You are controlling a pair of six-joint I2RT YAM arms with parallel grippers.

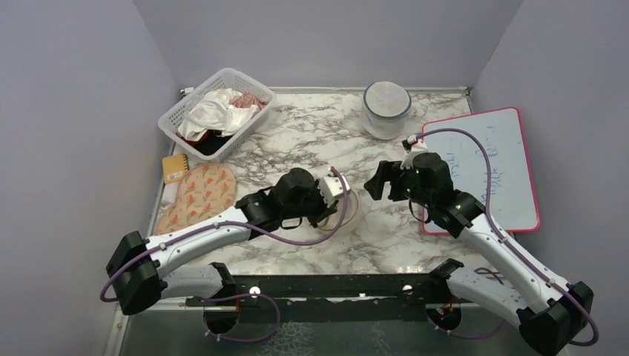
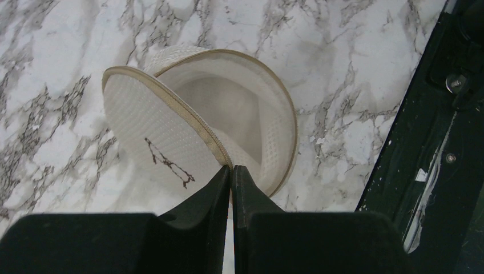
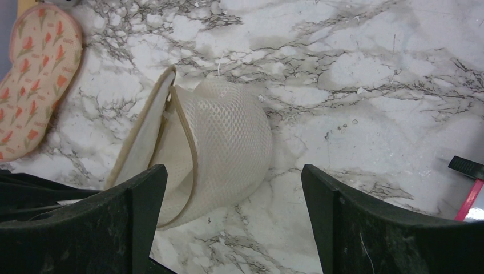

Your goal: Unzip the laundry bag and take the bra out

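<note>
I can see only mesh inside the laundry bag, so my left gripper should keep lowering the lid by its zip rim and let go of it over the bag's opening.
The cream mesh laundry bag lies on the marble in front of the left arm, unzipped. Its flat face with the black drawing is hinged up, and inside I see only mesh. It also shows in the top view and the right wrist view. My left gripper is shut on the bag's zip rim at the lid's edge; it also shows in the top view. My right gripper is open and empty just right of the bag, its jaws wide apart. A pink-peach garment, apparently the bra, lies in the basket.
A white basket with white, red and black clothes stands at the back left. A greyish-white round pod is at the back. A pink-rimmed whiteboard lies on the right. A tulip-patterned pad and a yellow block are on the left.
</note>
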